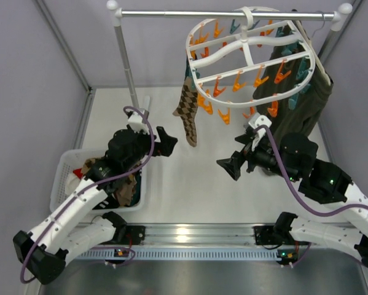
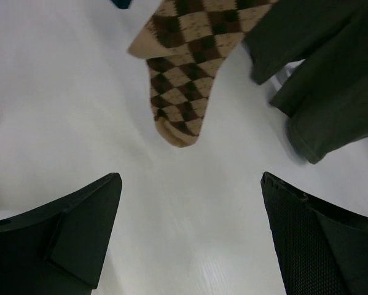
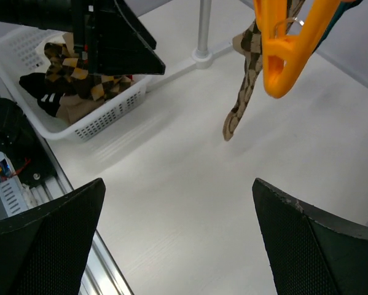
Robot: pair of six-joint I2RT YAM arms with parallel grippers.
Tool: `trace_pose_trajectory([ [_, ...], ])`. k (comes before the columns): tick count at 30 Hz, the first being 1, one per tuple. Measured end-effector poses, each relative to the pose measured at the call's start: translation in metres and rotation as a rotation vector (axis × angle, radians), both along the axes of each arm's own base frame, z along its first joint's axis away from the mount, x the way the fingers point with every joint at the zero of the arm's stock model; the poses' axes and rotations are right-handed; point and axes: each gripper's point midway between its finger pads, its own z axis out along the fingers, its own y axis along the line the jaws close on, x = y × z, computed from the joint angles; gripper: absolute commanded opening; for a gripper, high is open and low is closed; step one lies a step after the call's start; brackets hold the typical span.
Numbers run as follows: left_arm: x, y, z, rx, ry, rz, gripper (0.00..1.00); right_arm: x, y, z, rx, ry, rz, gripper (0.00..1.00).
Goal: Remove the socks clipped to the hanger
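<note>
My gripper will make the white oval hanger (image 1: pixel 249 55) slide along the rail and turn when it pulls the argyle sock, because the hanger hangs by just its hook (image 1: pixel 247 18).
The white oval hanger (image 1: pixel 252 54) hangs from the rail by its hook, with many orange and teal clips. One brown-and-tan argyle sock (image 1: pixel 187 110) hangs clipped at its left side; it also shows in the left wrist view (image 2: pixel 184 80) and the right wrist view (image 3: pixel 244 80). A dark teal piece shows above it at the clip. My left gripper (image 1: pixel 169 143) is open and empty, just left of the sock's toe. My right gripper (image 1: pixel 231 166) is open and empty, below the hanger. An orange clip (image 3: pixel 283 46) hangs close before the right wrist camera.
A white basket (image 1: pixel 71 166) at the left holds argyle and dark socks (image 3: pixel 73 77). A large olive-green garment (image 1: pixel 303 98) hangs at the hanger's right side. The rail's upright pole (image 1: pixel 127 61) stands behind the left arm. Grey walls close in both sides.
</note>
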Motion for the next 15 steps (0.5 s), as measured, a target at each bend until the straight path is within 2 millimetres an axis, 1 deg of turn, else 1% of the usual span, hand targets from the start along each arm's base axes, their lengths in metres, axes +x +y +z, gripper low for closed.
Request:
trace_pose_trajectory([
  [3, 0.01, -0.025, 0.009, -0.015, -0.08, -0.111, 0.98, -0.006, -0.003, -0.007, -0.021, 0.009, 0.022, 0.99],
  [5, 0.018, -0.041, 0.015, -0.018, -0.135, -0.174, 0.98, -0.015, -0.005, -0.011, -0.026, 0.001, 0.066, 1.0],
  [7, 0.026, -0.053, 0.015, -0.011, -0.172, -0.222, 0.98, -0.026, -0.005, -0.012, -0.027, -0.013, 0.127, 0.99],
  [10, 0.039, -0.071, 0.001, 0.022, -0.198, -0.282, 0.98, -0.046, -0.003, -0.012, -0.017, -0.04, 0.24, 0.99],
  [13, 0.052, -0.082, -0.017, 0.06, -0.201, -0.323, 0.98, -0.061, -0.003, -0.009, -0.006, -0.064, 0.322, 0.99],
  [15, 0.06, -0.086, -0.025, 0.079, -0.202, -0.34, 0.98, -0.068, -0.003, -0.006, 0.0, -0.077, 0.36, 0.99],
])
